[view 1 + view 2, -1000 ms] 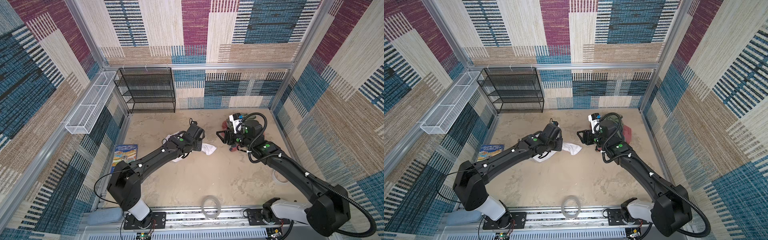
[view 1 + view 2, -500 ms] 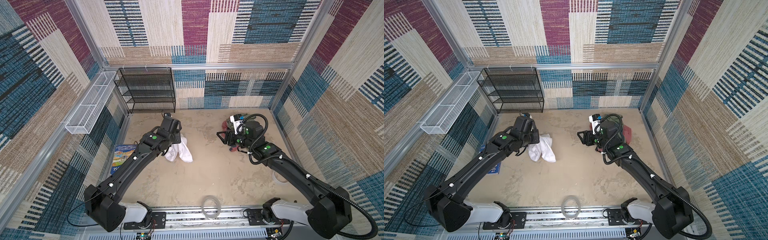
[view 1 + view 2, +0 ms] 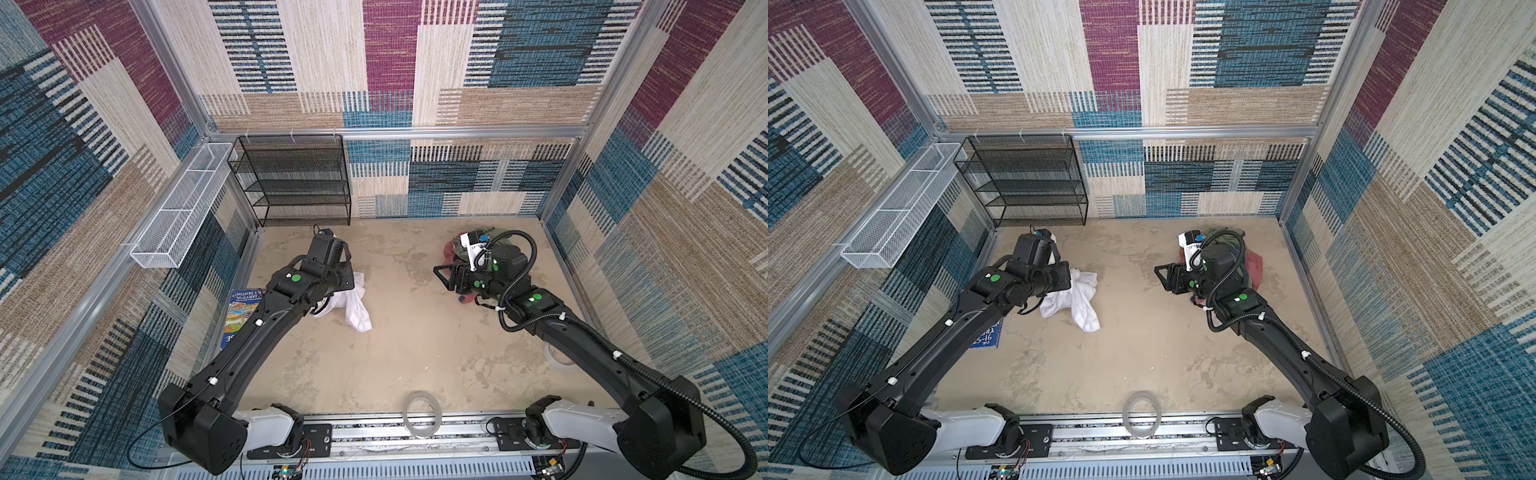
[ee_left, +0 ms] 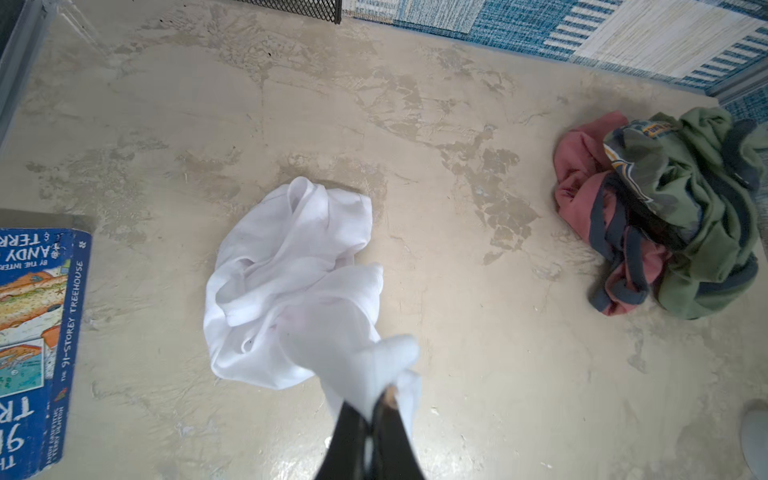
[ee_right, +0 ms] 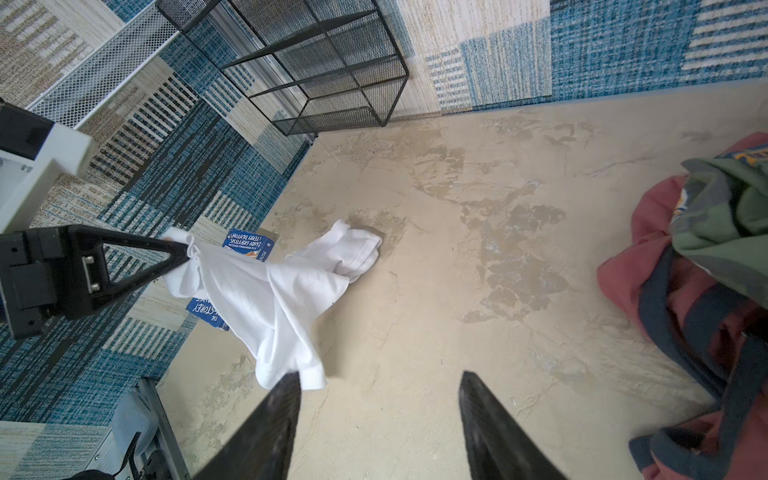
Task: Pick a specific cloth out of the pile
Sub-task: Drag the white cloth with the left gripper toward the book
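Note:
I should use my left gripper to put down the white cloth, which hangs by its bunched end (image 5: 185, 276) with its near corner trailing, and to fold that near corner (image 3: 361, 321) back.
The white cloth (image 4: 291, 270) hangs from my left gripper (image 4: 384, 399), which is shut on one bunched end; the cloth's lower folds rest on the floor. In both top views the cloth (image 3: 357, 305) (image 3: 1079, 299) is left of the floor's middle, under the left wrist. The right wrist view shows the left gripper's fingertips (image 5: 180, 253) pinching the cloth (image 5: 270, 299). The pile (image 4: 673, 208) (image 5: 706, 270) of olive, red-pink and navy garments lies apart at the back right (image 3: 1252, 266). My right gripper (image 5: 378, 378) (image 3: 442, 278) hovers open and empty beside the pile.
A black mesh rack (image 3: 299, 178) stands at the back left wall. A white wire basket (image 3: 183, 208) hangs on the left wall. A blue book (image 3: 243, 307) lies by the left wall beneath the left arm. A clear tape roll (image 3: 422, 409) sits at the front edge.
My left arm has swung left and back with the cloth, carrying it farther from the pile. The cloth now drapes down onto the floor. The right arm has stayed put.

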You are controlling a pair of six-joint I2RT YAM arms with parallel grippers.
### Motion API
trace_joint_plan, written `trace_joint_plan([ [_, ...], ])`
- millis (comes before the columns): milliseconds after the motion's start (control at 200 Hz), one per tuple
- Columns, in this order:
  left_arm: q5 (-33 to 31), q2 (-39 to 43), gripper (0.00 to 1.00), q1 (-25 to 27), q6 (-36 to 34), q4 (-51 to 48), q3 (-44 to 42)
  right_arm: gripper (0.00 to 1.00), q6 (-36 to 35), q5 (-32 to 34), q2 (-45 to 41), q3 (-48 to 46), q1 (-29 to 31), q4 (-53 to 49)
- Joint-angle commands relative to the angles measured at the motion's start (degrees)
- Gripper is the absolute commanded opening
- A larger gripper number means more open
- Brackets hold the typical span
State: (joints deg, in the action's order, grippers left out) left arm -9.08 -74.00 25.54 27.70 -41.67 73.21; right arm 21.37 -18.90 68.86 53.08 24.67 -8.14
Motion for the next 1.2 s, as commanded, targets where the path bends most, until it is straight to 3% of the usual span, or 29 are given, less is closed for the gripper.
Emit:
trace_joint_plan([
  [0, 3.3, 2.0, 0.0, 0.4, 2.4, -0.2, -0.7, 0.64, 0.8, 0.1, -0.5, -0.2, 0.0, 2.2],
  [320, 1.5, 3.7, 0.0, 1.5, 0.4, -4.2, 4.9, 0.64, 1.5, -1.1, 0.5, -0.5, 0.1, 3.4],
  [526, -3.7, -1.8, 0.0, -0.9, -4.9, -3.3, 8.8, 0.64, 1.8, -1.4, 1.0, -0.4, 0.0, 3.6],
  [876, -4.2, -11.1, 0.0, -9.4, -4.1, 7.2, 1.1, 0.64, 2.7, -2.3, 2.0, -0.5, 0.0, 4.1],
  [1197, -6.1, -18.4, 0.0, -11.5, -3.8, 13.5, -4.5, 0.64, 3.1, -2.8, 3.3, -0.3, 0.0, 4.1],
])
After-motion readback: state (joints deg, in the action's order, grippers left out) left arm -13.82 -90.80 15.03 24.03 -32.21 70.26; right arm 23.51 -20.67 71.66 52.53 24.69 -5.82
